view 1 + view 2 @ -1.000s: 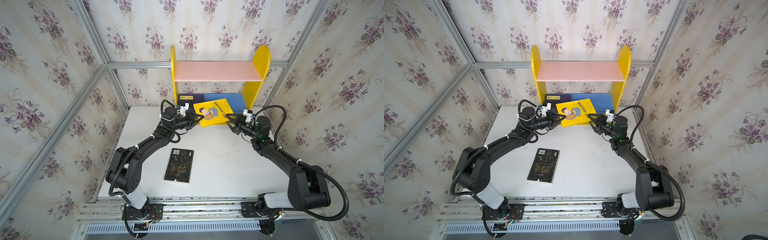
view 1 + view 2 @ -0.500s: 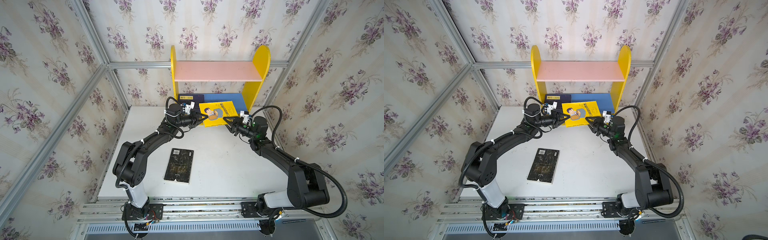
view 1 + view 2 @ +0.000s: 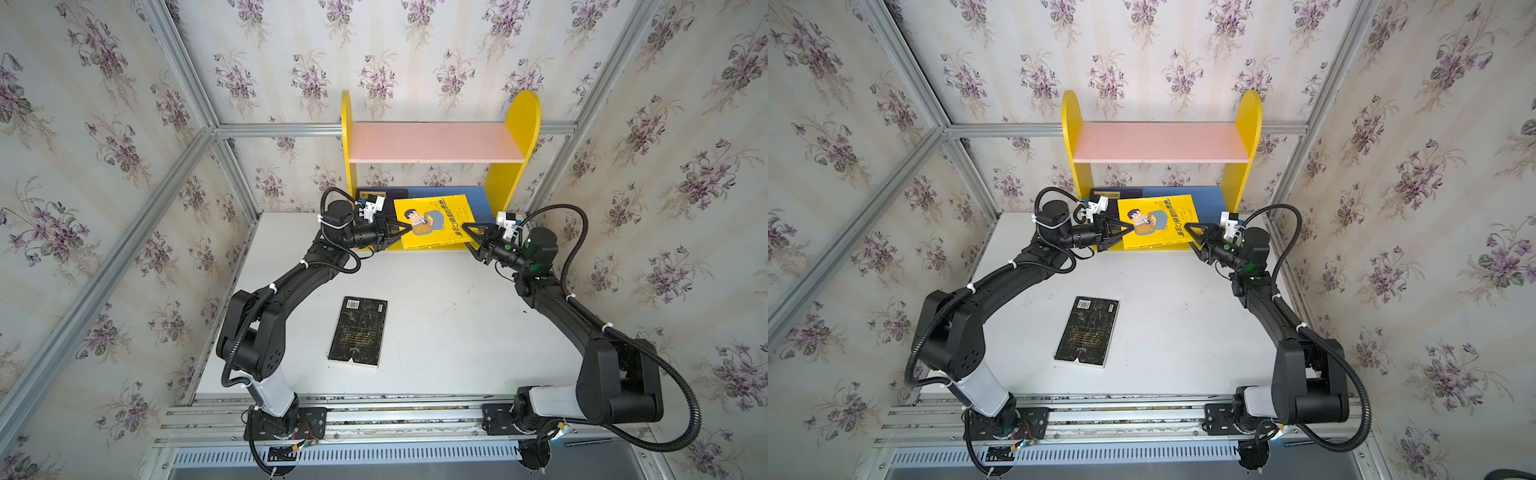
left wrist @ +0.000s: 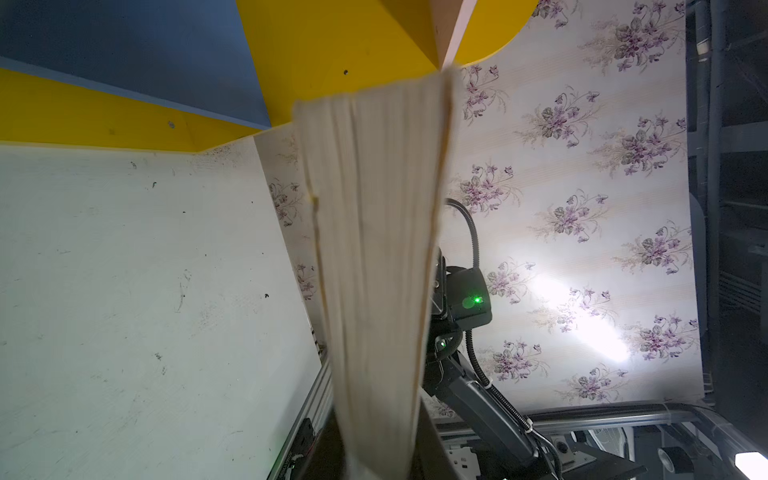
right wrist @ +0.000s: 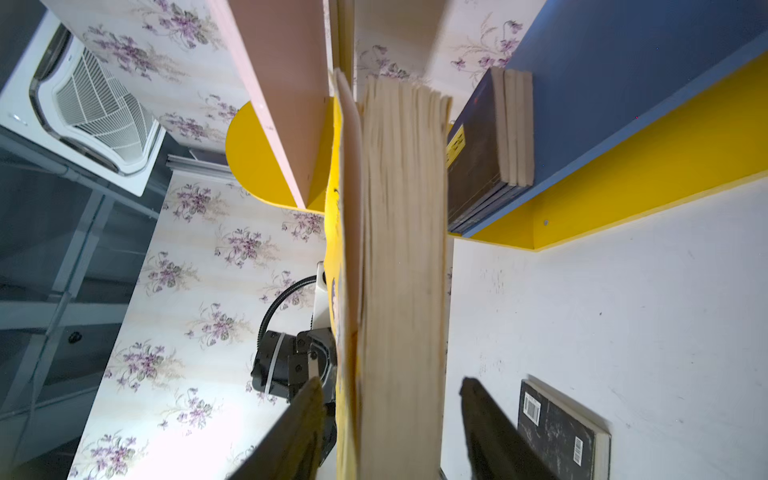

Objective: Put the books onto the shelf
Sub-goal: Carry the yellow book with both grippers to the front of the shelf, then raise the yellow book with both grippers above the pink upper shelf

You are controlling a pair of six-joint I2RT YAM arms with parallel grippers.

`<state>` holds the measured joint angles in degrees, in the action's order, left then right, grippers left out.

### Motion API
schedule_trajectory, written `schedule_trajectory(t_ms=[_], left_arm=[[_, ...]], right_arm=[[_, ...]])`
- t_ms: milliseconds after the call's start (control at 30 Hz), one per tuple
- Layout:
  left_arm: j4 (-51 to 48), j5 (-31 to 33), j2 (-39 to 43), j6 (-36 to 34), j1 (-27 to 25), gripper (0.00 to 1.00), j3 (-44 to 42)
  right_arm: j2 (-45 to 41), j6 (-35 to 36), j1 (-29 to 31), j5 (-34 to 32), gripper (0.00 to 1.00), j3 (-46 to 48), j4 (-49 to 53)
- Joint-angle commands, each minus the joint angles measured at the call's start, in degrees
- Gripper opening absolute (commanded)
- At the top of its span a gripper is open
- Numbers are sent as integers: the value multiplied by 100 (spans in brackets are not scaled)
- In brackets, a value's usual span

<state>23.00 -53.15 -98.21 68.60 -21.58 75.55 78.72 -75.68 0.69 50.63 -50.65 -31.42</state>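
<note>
I should clamp the book's opposite edge with my right gripper before my left gripper takes the book's near corner, because my left gripper holds the yellow book midway along its edge.
The bright yellow book hangs tilted in front of the shelf's blue lower board. My left gripper is shut on its left edge, and its page edge runs down into the jaws. My right gripper stands open astride the right edge, with a gap on each side of the book. Navy books lie stacked at the lower board's left end. A black book lies flat on the table. The shelf's pink upper board is bare.
The shelf's yellow sides stand against the back wall. Flowered walls with aluminium frame bars close in the white table on the left, right and back. A rail runs along the front edge.
The yellow book has moved back toward the shelf's lower board and lies flatter. Both arms have gone with it. The right gripper now straddles its right edge.
</note>
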Motion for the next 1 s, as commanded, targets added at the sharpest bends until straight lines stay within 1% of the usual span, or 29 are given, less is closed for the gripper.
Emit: schedule_trajectory(t_ms=[0, 67, 167, 200, 300, 467, 633, 767, 867, 900, 967], left_arm=[[-319, -315, 115, -470, 30, 14, 131], [-748, -372, 168, -819, 40, 14, 251], [-1001, -466, 224, -1021, 90, 14, 351], [-1024, -497, 232, -1024, 114, 14, 370], [-1029, -537, 275, -1019, 197, 14, 368], [-1023, -626, 306, -1037, 277, 14, 399], [-1022, -646, 318, -1014, 305, 14, 455], [-1032, -534, 447, -1041, 321, 18, 447], [-1047, -322, 633, -1045, 398, 28, 335], [-1065, -219, 711, -1047, 429, 38, 290], [-1124, 84, 944, -1084, 509, 53, 103]], right_arm=[[-18, 207, -21, 627, 53, -262, 65], [14, 199, -18, 840, 51, -368, 85], [28, 213, -10, 1037, 47, -480, 145], [21, 222, -18, 1081, 46, -503, 167], [-31, 242, -17, 1188, 39, -533, 243], [-152, 333, -16, 1230, 22, -494, 479], [-238, 412, -18, 1245, 12, -488, 604], [-239, 404, -18, 1216, 8, -563, 602], [-217, 364, -18, 1069, 7, -688, 472], [-194, 347, -16, 1010, 6, -738, 421], [-132, 282, -16, 916, 5, -850, 221]])
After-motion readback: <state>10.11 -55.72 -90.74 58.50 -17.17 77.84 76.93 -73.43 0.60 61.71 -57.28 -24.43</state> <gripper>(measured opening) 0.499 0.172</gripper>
